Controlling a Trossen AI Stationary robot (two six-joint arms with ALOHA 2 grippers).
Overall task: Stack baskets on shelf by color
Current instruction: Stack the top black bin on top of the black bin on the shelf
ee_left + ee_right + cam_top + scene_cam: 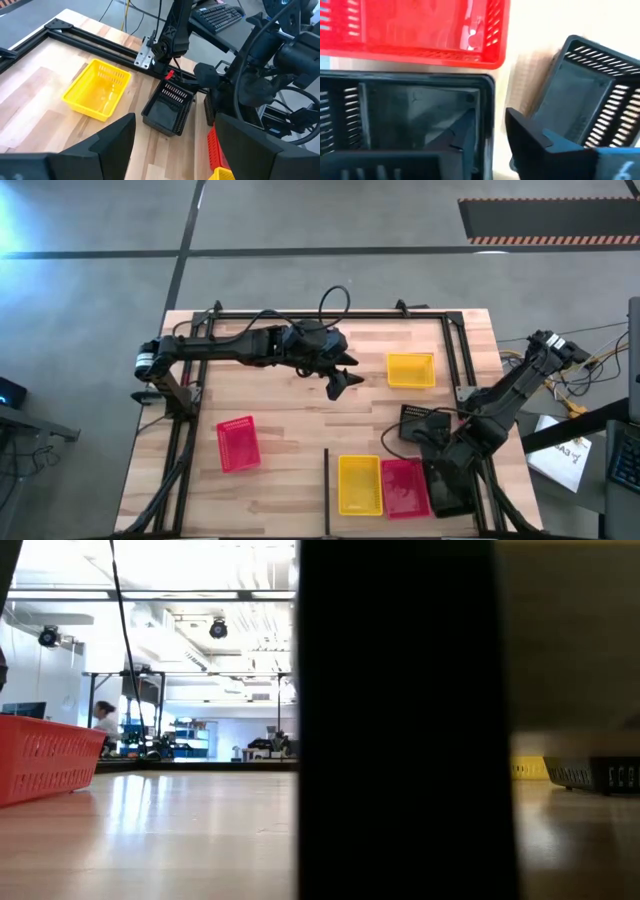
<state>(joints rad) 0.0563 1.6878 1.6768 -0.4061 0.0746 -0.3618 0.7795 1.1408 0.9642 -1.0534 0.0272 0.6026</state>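
Observation:
The near black basket [450,497] sits a little crooked beside the pink-red basket. My right gripper should nudge the black basket straight before it gets the far yellow basket [410,370].
The high view shows two yellow baskets [411,370] [359,485], two pink-red baskets [238,443] [404,487] and two black baskets [420,423] [447,492], all resting flat on the wood. My left gripper [345,380] hovers open over mid-table, left of the far yellow basket [97,90]. My right gripper [440,468] is low over the near black basket [405,115], open. One finger [465,132] is inside the basket and the other [532,135] outside its side wall. The second black basket [590,107] lies beside it. My right gripper comes from above, pointing down, astride the near black basket's side wall [490,120], one finger inside and one outside. The basket sits flat on the wood next to the pink-red basket [420,30]. Whether the fingers touch the wall I cannot tell.
A thin black bar [326,490] stands left of the near yellow basket. The black frame rail [487,480] runs along the right edge. A dark upright [400,720] blocks the middle of the low view. Bare wood lies between the left pink-red basket and the bar.

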